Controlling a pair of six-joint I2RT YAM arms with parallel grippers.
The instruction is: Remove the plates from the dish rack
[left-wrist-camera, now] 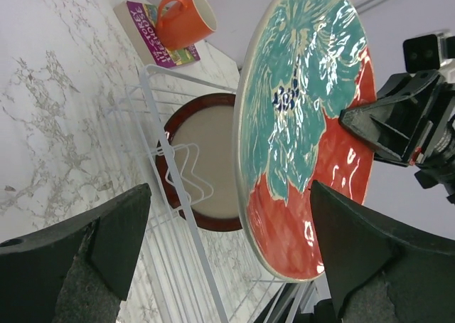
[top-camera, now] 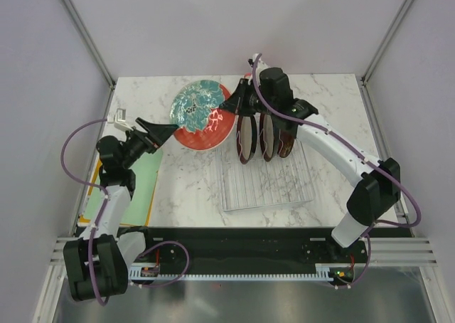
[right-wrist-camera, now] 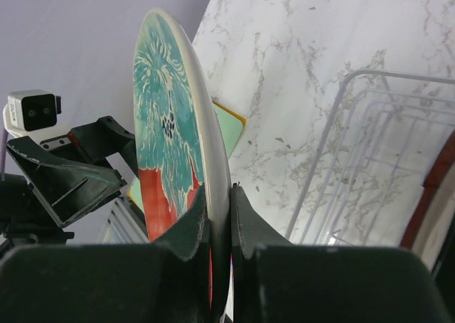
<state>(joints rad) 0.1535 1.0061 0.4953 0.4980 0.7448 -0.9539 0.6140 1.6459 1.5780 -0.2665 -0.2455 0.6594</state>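
With the teal-and-red plate (top-camera: 205, 115) filling my right gripper, my left gripper next takes the plate's opposite edge (top-camera: 175, 122) before my right gripper reaches for a dark-rimmed plate.
My right gripper (top-camera: 229, 107) is shut on the rim of a teal-and-red plate (top-camera: 202, 114) and holds it tilted, face up, above the table, left of the see-through dish rack (top-camera: 266, 184). In the right wrist view the fingers (right-wrist-camera: 186, 227) clamp the plate's rim (right-wrist-camera: 213, 188). My left gripper (top-camera: 162, 131) is open at the plate's left edge. In the left wrist view the plate's lower edge (left-wrist-camera: 291, 252) sits between the spread fingers (left-wrist-camera: 114, 230), untouched. Three dark-rimmed plates (top-camera: 247, 138) stand in the rack; one shows in the left wrist view (left-wrist-camera: 206, 166).
A green mat (top-camera: 138, 184) lies at the left table edge under my left arm. An orange mug (left-wrist-camera: 183, 20) sits on a purple book (left-wrist-camera: 146, 31) at the back. Cage posts and walls surround the marble table (top-camera: 185, 181).
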